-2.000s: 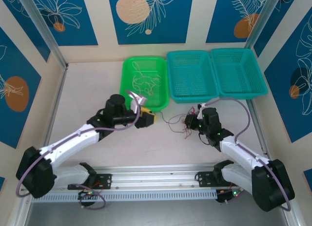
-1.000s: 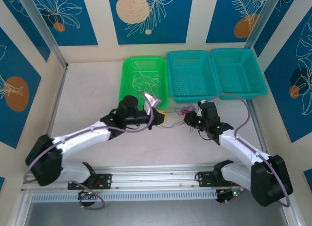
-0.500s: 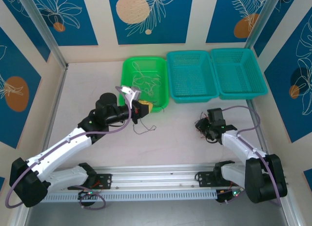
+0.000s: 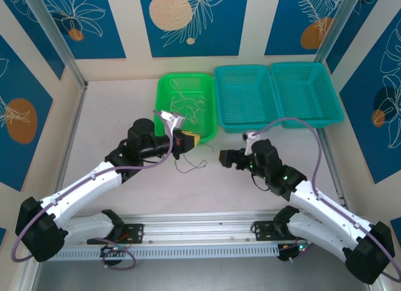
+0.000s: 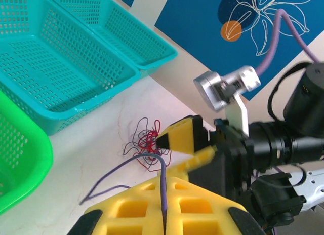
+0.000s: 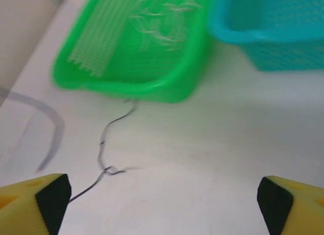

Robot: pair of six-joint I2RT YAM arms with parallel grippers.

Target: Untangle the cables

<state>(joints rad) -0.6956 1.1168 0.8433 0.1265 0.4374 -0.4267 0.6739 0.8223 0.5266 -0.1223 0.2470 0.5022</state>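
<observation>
The loose dark cable (image 4: 202, 164) hangs from my left gripper by the green basket, so next my right gripper takes it and lays it in the middle teal basket (image 4: 247, 100).
My left gripper (image 4: 190, 141) is shut on one thin dark cable (image 4: 188, 165), which droops from its yellow fingers (image 5: 202, 204) to the table in front of the green basket. In the left wrist view this cable (image 5: 126, 169) runs out between the closed pads. Behind it a small tangle of red and dark cables (image 5: 148, 143) lies on the table, right beside my right gripper (image 5: 190, 144). The right gripper (image 4: 224, 158) is open at the table's middle, and nothing sits between its widely spread fingers (image 6: 50, 194). The dark cable (image 6: 104, 159) lies on the table ahead of it.
A green basket (image 4: 161, 96) at the back holds loose white cables (image 4: 185, 106). Two teal baskets (image 4: 247, 123) (image 4: 307, 120) stand to its right with nothing visible inside. Metal frame posts and patterned walls close off the table's sides and back.
The right arm has swung left from the right side to the table's middle and points at the left gripper. The left gripper shifted slightly right, still holding the dark cable.
</observation>
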